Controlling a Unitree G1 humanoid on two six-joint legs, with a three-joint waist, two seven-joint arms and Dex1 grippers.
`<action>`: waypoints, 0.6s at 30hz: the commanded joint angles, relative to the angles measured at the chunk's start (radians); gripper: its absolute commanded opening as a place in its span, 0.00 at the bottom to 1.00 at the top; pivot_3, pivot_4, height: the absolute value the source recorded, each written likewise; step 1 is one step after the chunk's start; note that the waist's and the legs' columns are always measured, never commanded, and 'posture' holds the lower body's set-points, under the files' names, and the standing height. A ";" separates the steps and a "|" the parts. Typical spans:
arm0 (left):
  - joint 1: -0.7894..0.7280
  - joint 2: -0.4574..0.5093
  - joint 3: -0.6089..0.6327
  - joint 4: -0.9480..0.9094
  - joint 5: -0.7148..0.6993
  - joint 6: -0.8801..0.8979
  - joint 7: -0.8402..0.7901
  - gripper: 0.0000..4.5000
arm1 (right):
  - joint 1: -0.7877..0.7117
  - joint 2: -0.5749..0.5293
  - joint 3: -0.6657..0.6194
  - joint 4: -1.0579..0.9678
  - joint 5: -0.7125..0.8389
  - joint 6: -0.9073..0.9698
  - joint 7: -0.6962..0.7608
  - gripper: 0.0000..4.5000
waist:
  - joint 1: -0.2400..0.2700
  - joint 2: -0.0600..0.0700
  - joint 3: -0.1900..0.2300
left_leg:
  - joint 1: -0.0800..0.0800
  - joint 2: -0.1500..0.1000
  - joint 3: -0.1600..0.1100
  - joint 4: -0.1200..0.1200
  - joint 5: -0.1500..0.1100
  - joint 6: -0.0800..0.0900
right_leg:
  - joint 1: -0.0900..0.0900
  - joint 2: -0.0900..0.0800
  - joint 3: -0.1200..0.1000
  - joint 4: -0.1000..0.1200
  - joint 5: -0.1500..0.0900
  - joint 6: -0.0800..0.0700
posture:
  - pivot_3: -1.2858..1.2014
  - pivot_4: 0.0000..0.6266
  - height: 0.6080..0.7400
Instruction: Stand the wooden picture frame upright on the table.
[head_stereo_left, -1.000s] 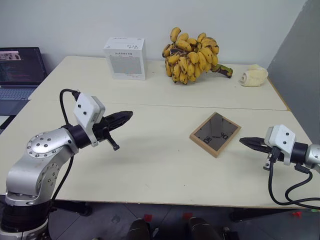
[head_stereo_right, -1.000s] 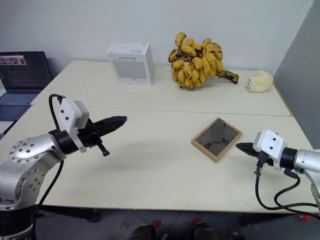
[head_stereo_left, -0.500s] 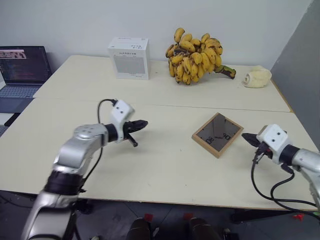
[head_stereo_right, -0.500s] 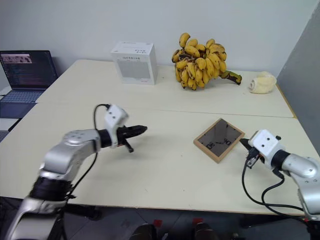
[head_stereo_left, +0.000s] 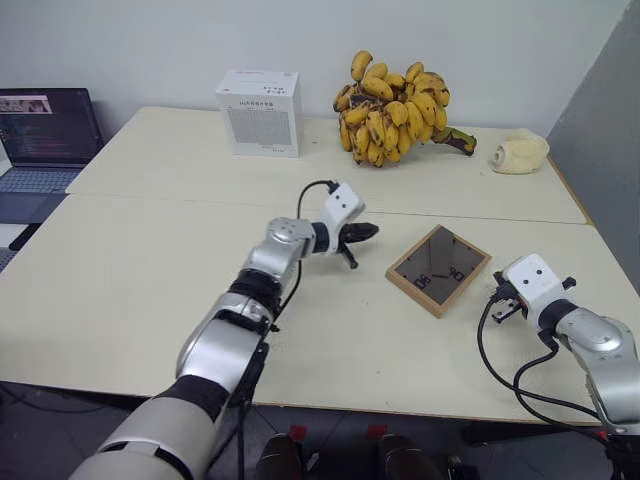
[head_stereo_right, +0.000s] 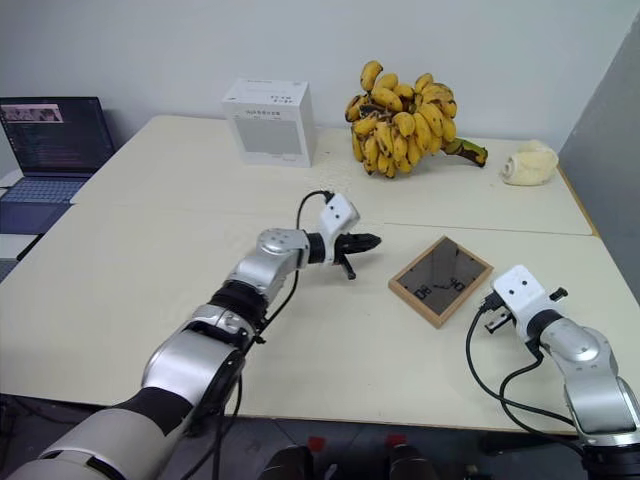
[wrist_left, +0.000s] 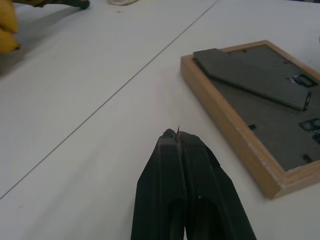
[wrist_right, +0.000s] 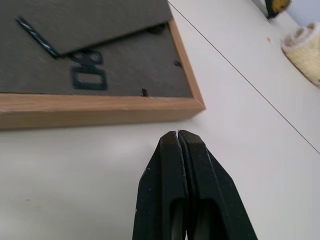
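Note:
The wooden picture frame lies crooked (head_stereo_left: 438, 270) between my two grippers. Next, my right gripper pushes the edge (head_stereo_left: 466, 288) of the frame that faces it, to turn the frame square before I lift it.
The wooden picture frame (head_stereo_left: 438, 269) lies flat, face down, on the table (head_stereo_left: 150, 270), its dark grey back and folded stand (wrist_left: 250, 75) facing up. My left gripper (head_stereo_left: 370, 231) is shut and empty, hovering just left of the frame's left corner with its tip (wrist_left: 177, 134) pointing at it. My right gripper (wrist_right: 176, 134) is shut and empty too. It sits low over the table just off the frame's right corner (wrist_right: 197, 106), a short gap away and not touching.
A white box (head_stereo_left: 260, 113), a banana bunch (head_stereo_left: 395, 95) and a pale roll (head_stereo_left: 520, 152) stand along the table's far side. An open laptop (head_stereo_left: 40, 135) sits at the far left. A grey panel (head_stereo_left: 610, 150) borders the table's right side.
My left arm has swung far to the right and forward, its shut gripper now close to the frame. The right gripper has dropped slightly and turned toward the frame. The frame has not moved.

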 joint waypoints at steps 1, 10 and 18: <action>-0.043 -0.039 0.012 0.072 0.042 -0.042 0.013 0.00 | -0.025 0.001 -0.038 -0.028 -0.032 0.023 -0.051 0.00 | 0.000 0.000 0.000 | 0.000 0.000 0.000 0.000 0.000 0.000 | 0.000 0.000 0.000 0.000 0.000 0.000 | 0.52 0.24 1.00; -0.023 -0.105 0.009 0.150 0.111 -0.034 0.024 0.00 | -0.153 0.039 0.046 0.091 -0.091 -0.009 -0.107 0.00 | 0.000 0.000 0.000 | 0.000 0.000 -0.001 0.000 0.000 0.000 | 0.000 0.000 0.000 0.001 0.001 0.001 | 0.52 0.24 1.00; 0.004 -0.097 0.016 0.100 0.119 -0.026 -0.027 0.00 | -0.190 0.016 0.043 0.210 -0.129 -0.063 -0.139 0.00 | 0.002 0.002 -0.001 | 0.000 -0.001 -0.001 0.000 0.000 0.000 | 0.000 0.000 -0.001 0.001 0.001 0.001 | 0.52 0.24 1.00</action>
